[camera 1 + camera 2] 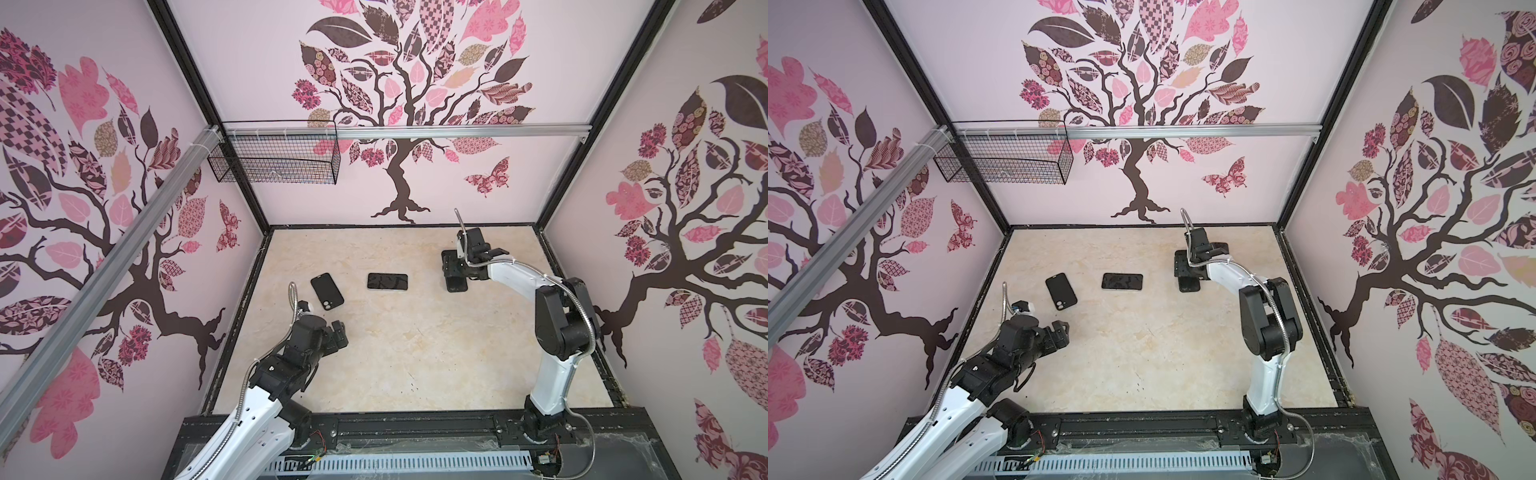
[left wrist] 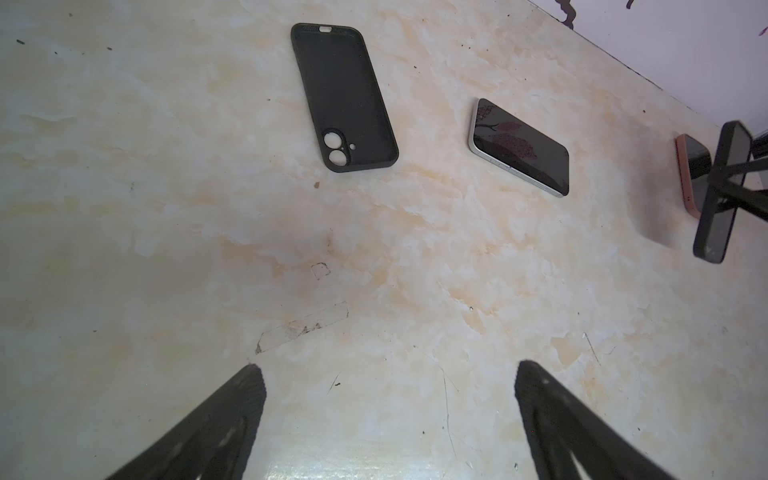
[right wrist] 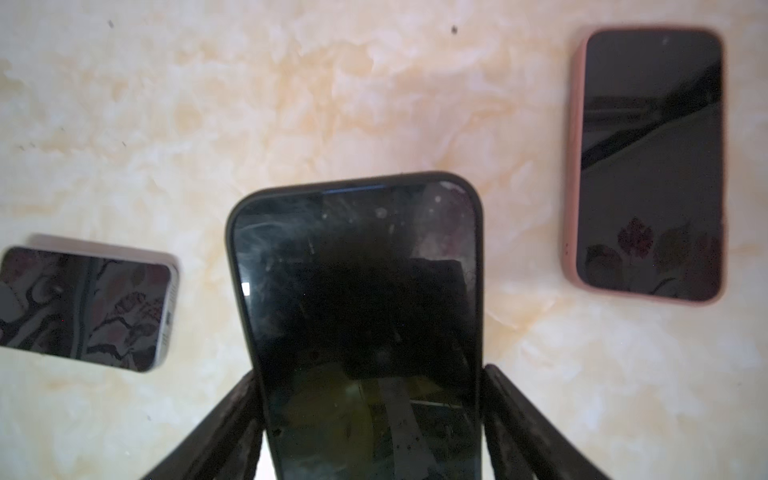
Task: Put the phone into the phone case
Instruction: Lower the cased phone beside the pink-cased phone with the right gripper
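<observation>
I should continue to lower the black-cased phone (image 3: 360,296) with my right gripper, as it is parallel to the pink-cased one, toward the clear spot (image 3: 496,136) beside that one and let go there.
An empty black phone case (image 1: 327,291) (image 1: 1061,292) (image 2: 344,97) lies open side up, left of centre on the table. A bare silver-edged phone (image 1: 387,281) (image 1: 1121,281) (image 2: 521,146) (image 3: 83,305) lies screen up to its right. My left gripper (image 1: 338,330) (image 1: 1061,330) (image 2: 388,368) hovers open and empty nearer the front than the case. My right gripper (image 1: 455,274) (image 3: 370,372) is shut across the long sides of a black-cased phone (image 1: 456,286) (image 1: 1190,285) (image 2: 723,195) (image 3: 357,291), held above the table right of the bare phone.
A pink-cased phone (image 3: 648,166) (image 2: 696,160) lies screen up by the right gripper; the arm hides it in both top views. A wire basket (image 1: 274,158) hangs on the back rail. Patterned walls close in the marble-look table (image 1: 415,353) on three sides.
</observation>
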`<state>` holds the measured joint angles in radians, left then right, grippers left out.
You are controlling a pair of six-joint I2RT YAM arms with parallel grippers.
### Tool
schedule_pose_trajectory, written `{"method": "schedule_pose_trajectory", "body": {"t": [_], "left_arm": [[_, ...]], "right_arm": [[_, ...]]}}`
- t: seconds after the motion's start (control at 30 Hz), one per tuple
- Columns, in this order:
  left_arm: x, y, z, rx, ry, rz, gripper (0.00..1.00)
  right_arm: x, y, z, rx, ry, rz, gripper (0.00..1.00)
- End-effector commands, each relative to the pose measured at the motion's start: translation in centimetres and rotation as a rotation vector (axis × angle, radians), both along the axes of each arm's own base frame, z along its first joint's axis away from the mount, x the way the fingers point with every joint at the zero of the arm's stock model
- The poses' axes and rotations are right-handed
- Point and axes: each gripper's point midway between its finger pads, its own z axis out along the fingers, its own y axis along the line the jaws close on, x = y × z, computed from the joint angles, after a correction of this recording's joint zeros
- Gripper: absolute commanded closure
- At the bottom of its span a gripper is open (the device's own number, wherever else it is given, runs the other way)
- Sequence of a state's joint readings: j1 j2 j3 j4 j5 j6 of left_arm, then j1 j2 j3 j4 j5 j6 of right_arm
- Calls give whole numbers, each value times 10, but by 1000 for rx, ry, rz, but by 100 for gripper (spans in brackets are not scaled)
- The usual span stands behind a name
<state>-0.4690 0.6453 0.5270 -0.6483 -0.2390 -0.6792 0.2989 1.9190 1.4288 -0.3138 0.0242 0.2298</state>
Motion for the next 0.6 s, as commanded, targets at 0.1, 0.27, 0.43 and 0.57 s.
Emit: {"method": "schedule_pose_trajectory", "body": {"t": [0.1, 0.27, 0.43, 0.57], "left_arm": [[4, -4, 8, -13, -25, -21, 3], [4, -6, 8, -14, -22, -28, 3], [4, -7, 7, -14, -14, -34, 3], [4, -7, 7, -14, -14, -35, 3]], "right_arm": [[38, -14, -3, -1, -34, -77, 76], [59, -23, -9, -7, -46, -108, 77], [77, -30, -19, -18, -36, -129, 77], [87, -38, -30, -49, -32, -147, 77]]}}
